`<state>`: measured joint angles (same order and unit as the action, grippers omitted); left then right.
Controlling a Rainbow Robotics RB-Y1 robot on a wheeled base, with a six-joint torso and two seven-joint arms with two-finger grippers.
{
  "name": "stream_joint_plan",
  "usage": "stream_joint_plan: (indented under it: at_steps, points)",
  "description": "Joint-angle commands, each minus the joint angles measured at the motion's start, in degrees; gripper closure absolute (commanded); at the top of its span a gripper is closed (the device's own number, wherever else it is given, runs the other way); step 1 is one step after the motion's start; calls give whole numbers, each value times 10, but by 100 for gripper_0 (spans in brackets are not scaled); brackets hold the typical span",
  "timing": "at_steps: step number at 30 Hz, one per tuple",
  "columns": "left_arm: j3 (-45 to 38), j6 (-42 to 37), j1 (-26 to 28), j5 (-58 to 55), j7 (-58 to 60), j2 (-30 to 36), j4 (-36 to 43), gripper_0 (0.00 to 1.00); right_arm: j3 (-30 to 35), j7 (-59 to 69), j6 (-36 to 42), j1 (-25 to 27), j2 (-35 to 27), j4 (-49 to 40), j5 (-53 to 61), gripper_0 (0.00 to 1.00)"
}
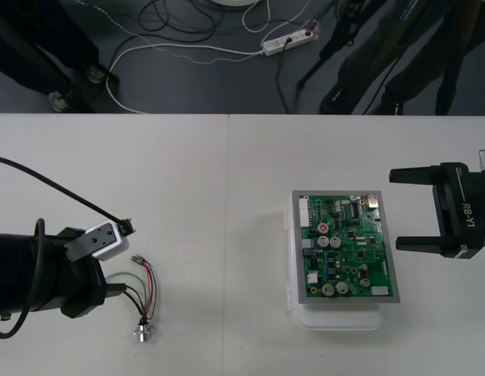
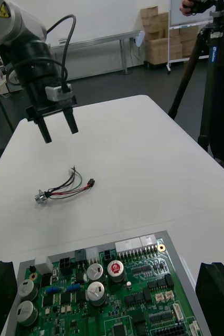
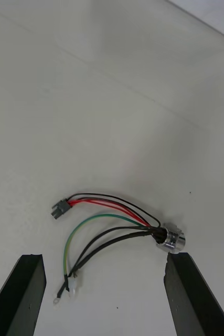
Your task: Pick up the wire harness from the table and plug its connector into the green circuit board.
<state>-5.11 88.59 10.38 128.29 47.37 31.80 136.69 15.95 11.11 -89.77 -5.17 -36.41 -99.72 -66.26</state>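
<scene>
The wires of the black plug (image 1: 138, 259) keep a smooth, open bow (image 1: 153, 283). The plug should stay held out on them when I lift the round metal socket.
The wire harness (image 1: 140, 296) lies flat on the table at the left, its black plug (image 3: 61, 208) at one end and its round metal socket (image 3: 172, 239) at the other. My left gripper (image 1: 121, 260) hovers over it, open, one finger (image 3: 23, 286) on each side of the wires and nothing between them. The green circuit board (image 1: 345, 247) rests on its white base (image 1: 336, 321) at the right. Just right of the board my right gripper (image 1: 395, 210) stands open and holds nothing. In the right wrist view the board (image 2: 101, 294) is close, with the harness (image 2: 64, 188) beyond it.
Bare table lies between the harness and the board. Dark floor with cables and a power strip (image 1: 287, 41) runs beyond the table's far edge.
</scene>
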Motion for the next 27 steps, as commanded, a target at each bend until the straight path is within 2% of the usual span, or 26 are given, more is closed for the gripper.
stream_joint_plan:
  at_steps: [1, 7, 22, 27]
  points:
    - [41, -9, 48, 43, 61, -9, 23, 34, 19, -1, -2, -32, 28, 8, 11, 0]
    - [75, -54, 85, 85, 79, -9, 23, 34, 34, 2, -2, -62, 53, 43, 25, 0]
    - [170, -140, 139, 207, 203, -9, 24, 35, 22, -13, -2, -60, 49, 44, 33, 0]
    - [195, -159, 153, 258, 236, -10, 23, 34, -3, -18, -2, -59, 49, 44, 33, 0]
